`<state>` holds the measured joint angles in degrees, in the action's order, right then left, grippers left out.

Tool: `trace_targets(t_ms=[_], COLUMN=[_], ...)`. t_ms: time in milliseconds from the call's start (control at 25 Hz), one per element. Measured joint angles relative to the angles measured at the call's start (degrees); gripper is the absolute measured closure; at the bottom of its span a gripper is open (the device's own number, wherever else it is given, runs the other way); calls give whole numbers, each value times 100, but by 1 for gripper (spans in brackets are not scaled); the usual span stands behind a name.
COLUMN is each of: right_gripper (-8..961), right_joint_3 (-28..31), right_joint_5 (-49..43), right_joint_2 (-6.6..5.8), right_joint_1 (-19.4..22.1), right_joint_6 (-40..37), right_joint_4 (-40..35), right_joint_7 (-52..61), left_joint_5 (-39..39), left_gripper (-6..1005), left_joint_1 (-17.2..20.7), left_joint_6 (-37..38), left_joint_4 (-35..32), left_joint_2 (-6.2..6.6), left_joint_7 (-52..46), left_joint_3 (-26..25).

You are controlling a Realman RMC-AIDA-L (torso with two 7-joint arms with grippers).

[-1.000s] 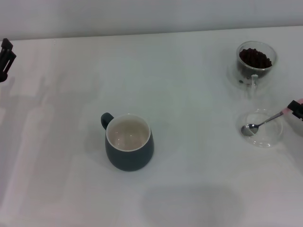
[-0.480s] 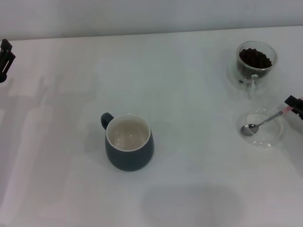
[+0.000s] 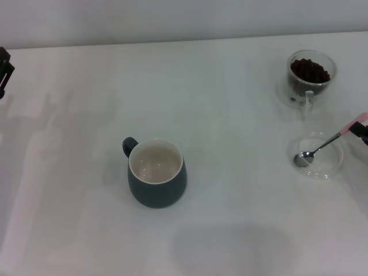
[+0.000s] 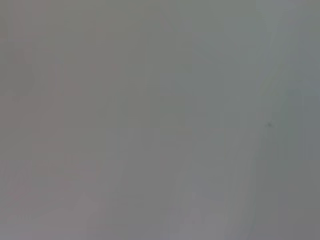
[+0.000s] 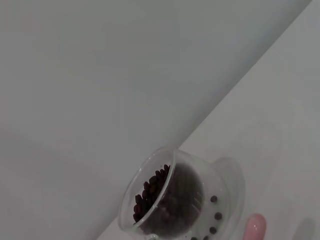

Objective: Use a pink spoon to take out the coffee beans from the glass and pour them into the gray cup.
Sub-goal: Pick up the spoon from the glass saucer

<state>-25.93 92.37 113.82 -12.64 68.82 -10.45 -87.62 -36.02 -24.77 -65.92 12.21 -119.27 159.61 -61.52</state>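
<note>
Only the ends of the right gripper's fingers touch the spoon's slanted pink handle, so the robot should open that gripper, reach farther across the handle and close there before it lifts the spoon.
The gray cup stands left of the table's middle, its cream inside bare. At the far right stands the glass, full of coffee beans. In front of it the pink spoon leans with its metal bowl in a flat clear dish, its pink handle rising toward the right edge. My right gripper shows as a dark piece right beside that handle's end. The right wrist view shows the glass, the coffee beans and the spoon's pink tip. My left gripper is parked at the far left edge.
The white table ends at a grey wall behind the glass. A few dark dots show on the glass wall in the right wrist view. The left wrist view shows only a blank grey surface.
My right gripper has drawn back toward the right edge, so more of the pink handle shows. The spoon's bowl stays in the dish. The left gripper has slid slightly further out of view.
</note>
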Motion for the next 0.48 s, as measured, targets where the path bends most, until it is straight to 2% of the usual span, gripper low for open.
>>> trace_targets(t_ms=[240,360,480], right_gripper=[913,954,902], right_joint_3=[-1,-83,-99], right_joint_5=[-16,-71,-75], right_joint_2=[9,-40,-40], right_joint_1=[23,30,13], right_joint_6=[24,57,66], right_joint_4=[-32,-28,-10], right_joint_7=[-50,-56,-61], left_joint_5=[-2,-3,-8], left_gripper=[107,106,107], left_joint_1=[33,44,47], left_joint_6=[0,-1,-3], left_joint_4=[0,0,0], left_joint_2=[0,0,0], left_joint_7=[0,0,0], left_joint_3=[0,0,0])
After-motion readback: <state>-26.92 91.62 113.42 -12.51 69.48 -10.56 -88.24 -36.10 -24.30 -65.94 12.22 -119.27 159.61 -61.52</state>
